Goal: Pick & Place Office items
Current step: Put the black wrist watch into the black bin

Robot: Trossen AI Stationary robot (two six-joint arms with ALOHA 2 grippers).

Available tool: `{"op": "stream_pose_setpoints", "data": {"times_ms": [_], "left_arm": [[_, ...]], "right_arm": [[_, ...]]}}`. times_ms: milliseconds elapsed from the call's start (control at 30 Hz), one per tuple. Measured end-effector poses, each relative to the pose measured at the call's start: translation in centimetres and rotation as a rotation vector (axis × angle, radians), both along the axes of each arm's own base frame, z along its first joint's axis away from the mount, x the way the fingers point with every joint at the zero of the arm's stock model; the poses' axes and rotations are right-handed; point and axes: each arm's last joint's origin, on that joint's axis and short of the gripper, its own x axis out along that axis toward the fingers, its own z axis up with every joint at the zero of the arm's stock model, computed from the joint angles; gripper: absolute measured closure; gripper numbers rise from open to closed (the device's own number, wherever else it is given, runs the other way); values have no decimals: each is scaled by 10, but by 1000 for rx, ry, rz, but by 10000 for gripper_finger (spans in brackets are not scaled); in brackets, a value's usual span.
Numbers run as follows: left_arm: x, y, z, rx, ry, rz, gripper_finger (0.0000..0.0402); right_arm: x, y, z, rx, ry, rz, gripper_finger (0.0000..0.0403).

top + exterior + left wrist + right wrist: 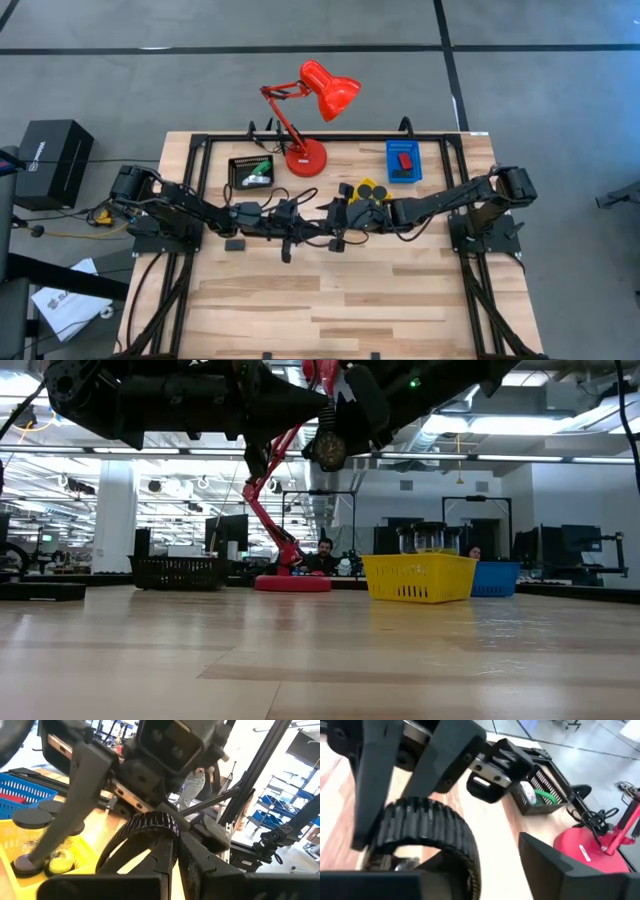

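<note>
The fingers of my right gripper are on both sides of the black wrist watch (427,822) my left gripper holds. They should move back before my left gripper takes the watch to the black tray (250,172).
A black wrist watch with a ridged band (145,827) hangs in the air over the middle of the table, where my two arms meet. In the low view the wrist watch (327,451) shows its round face. My left gripper (177,842) comes from the table's left and is shut on it. My right gripper (452,855) comes from the right and is open. Its fingers stand on either side of the wrist watch (427,832), and one finger (540,862) is clear of it. Whether the other touches cannot be told. My left gripper pinches the wrist watch at its ridged band (167,826) between its two fingertips. The fingers lie about level and come from the table's left. The wrist watch hangs at the fingertips, lifted clear of the table.
Along the far edge stand a black tray (250,172) with a green item, the red lamp (305,150), a yellow tray (365,190) with black-lidded jars and a blue tray (404,160) with a red block. A small black block (236,243) lies near my left arm. The near half of the table is bare wood.
</note>
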Motion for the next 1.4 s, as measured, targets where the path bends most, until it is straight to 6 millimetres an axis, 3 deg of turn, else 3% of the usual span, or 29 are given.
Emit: {"op": "stream_pose_setpoints", "data": {"times_ms": [333,567,933,1233,1400], "left_arm": [[0,4,-7,46,71,121,390],[0,14,-15,58,155,186,390],[-5,36,-7,79,188,289,389],[-49,60,14,184,440,720,389],[-73,65,22,174,480,961,389]], "right_arm": [[-10,22,1,-47,203,67,184],[-16,32,7,132,279,-50,190],[-29,33,-2,205,396,-149,216],[-29,45,0,281,339,-166,232],[-26,49,2,298,298,-149,234]]}}
